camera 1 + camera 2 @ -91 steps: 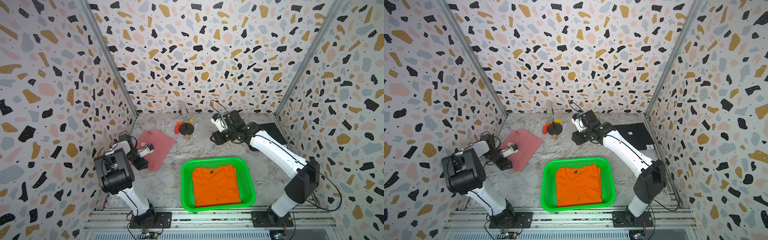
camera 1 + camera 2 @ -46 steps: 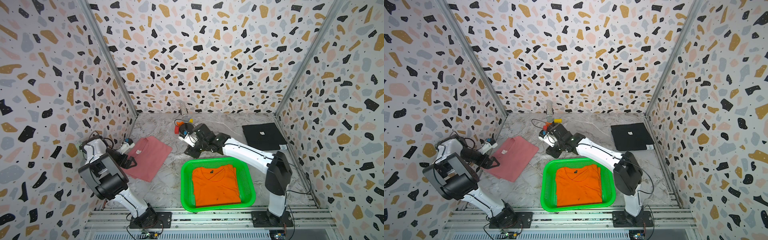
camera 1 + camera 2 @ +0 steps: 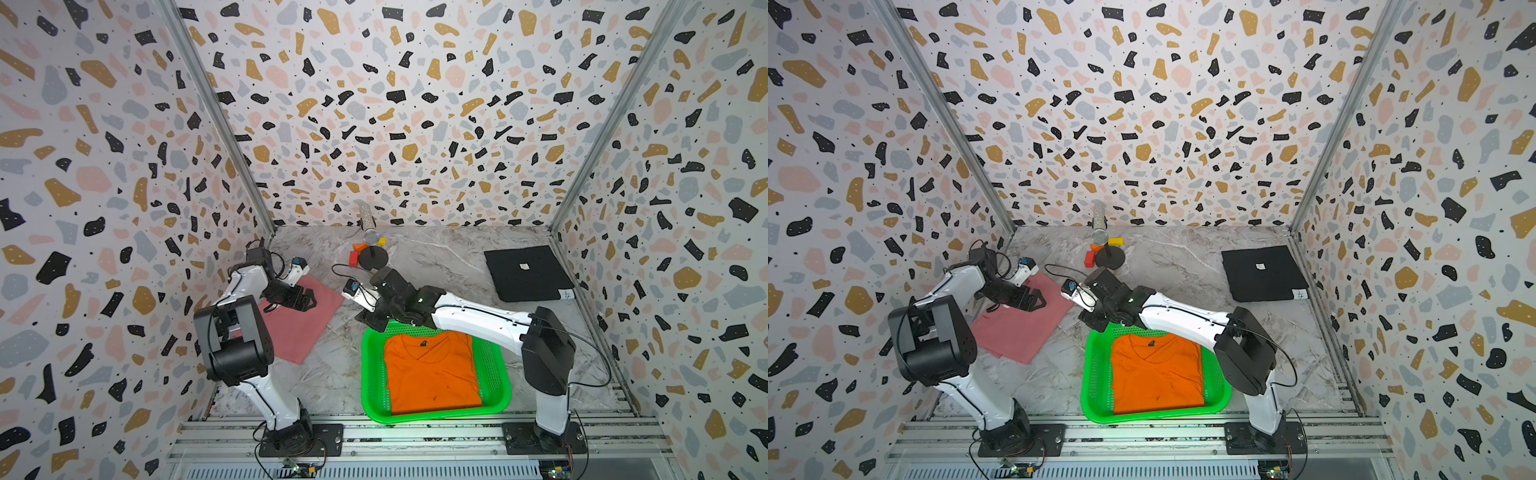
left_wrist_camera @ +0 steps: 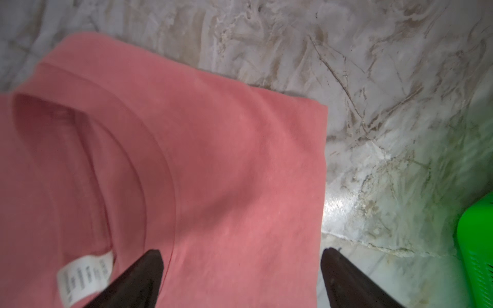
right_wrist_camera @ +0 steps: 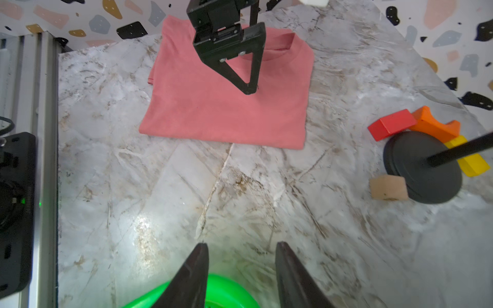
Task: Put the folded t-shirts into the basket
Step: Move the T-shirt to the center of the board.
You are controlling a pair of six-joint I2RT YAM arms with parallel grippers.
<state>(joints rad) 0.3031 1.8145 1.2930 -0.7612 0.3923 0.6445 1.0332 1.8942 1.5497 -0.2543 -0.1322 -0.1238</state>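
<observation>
My right gripper is far from the dusty pink t-shirt [image 3: 302, 329], which lies slanted, so next my left gripper slides the t-shirt square beside the green basket before picking it up.
The dusty pink folded t-shirt [image 3: 299, 328] [image 3: 1025, 328] lies flat on the marble at the left. My left gripper [image 3: 305, 301] [image 4: 241, 252] hovers open over it beside the collar; one finger is above the cloth, the other above its edge. In the right wrist view that gripper [image 5: 240, 66] hangs above the pink shirt [image 5: 213, 114]. The orange t-shirt [image 3: 432, 374] lies in the green basket [image 3: 432, 415]. At the back right lies the black t-shirt [image 3: 525, 272]. My right gripper [image 3: 368, 322] [image 5: 241, 244] is open and empty over the basket's far left corner [image 5: 226, 285].
A microphone stand with a round black base [image 3: 372, 257] [image 5: 421, 165] stands at the back centre, with red [image 5: 390, 124], orange and yellow blocks and a tan block [image 5: 388, 188] around it. Patterned walls close three sides; a metal rail runs along the front.
My right arm has swung left from the back to the basket's far left corner. My left gripper has moved from the pink shirt's left edge to over its collar end.
</observation>
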